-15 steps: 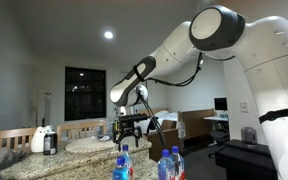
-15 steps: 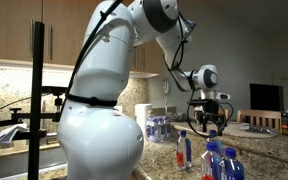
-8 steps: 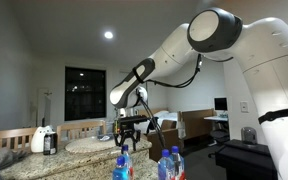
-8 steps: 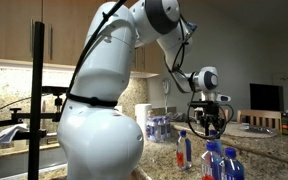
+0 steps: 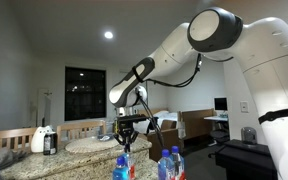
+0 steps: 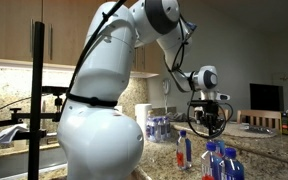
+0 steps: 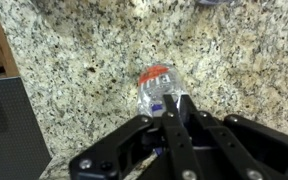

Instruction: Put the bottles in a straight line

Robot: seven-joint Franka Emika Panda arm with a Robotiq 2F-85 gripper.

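My gripper's fingers are almost closed over the bottle's blue cap (image 7: pixel 157 107). Next, I open them wide and close them around the cap (image 5: pixel 127 148) before I move the bottle.
A bottle with a red-orange label (image 7: pixel 156 78) stands on the granite counter, just beyond my fingertips in the wrist view. Its blue cap peeks out left of the left finger (image 7: pixel 170 112). My gripper (image 7: pixel 177 104) has its fingers drawn together with only a thin gap, and nothing shows between them. In an exterior view the gripper (image 6: pixel 206 131) hangs right of the red-labelled bottle (image 6: pixel 182 152) at about cap height, apart from it. Two blue-labelled bottles (image 6: pixel 212 163) (image 6: pixel 230 167) stand close together nearby. In an exterior view the gripper (image 5: pixel 127 140) lines up above one bottle (image 5: pixel 122 165).
A white object (image 5: pixel 38 138) and a dark bottle (image 5: pixel 50 142) stand on the counter far from the gripper. A pack of bottles (image 6: pixel 159 127) and a paper roll (image 6: pixel 142 118) sit by the wall. A black stand pole (image 6: pixel 36 90) rises in the foreground.
The fingers have gone from wide open to shut. The arm has hardly moved, and the bottles stand where they were.
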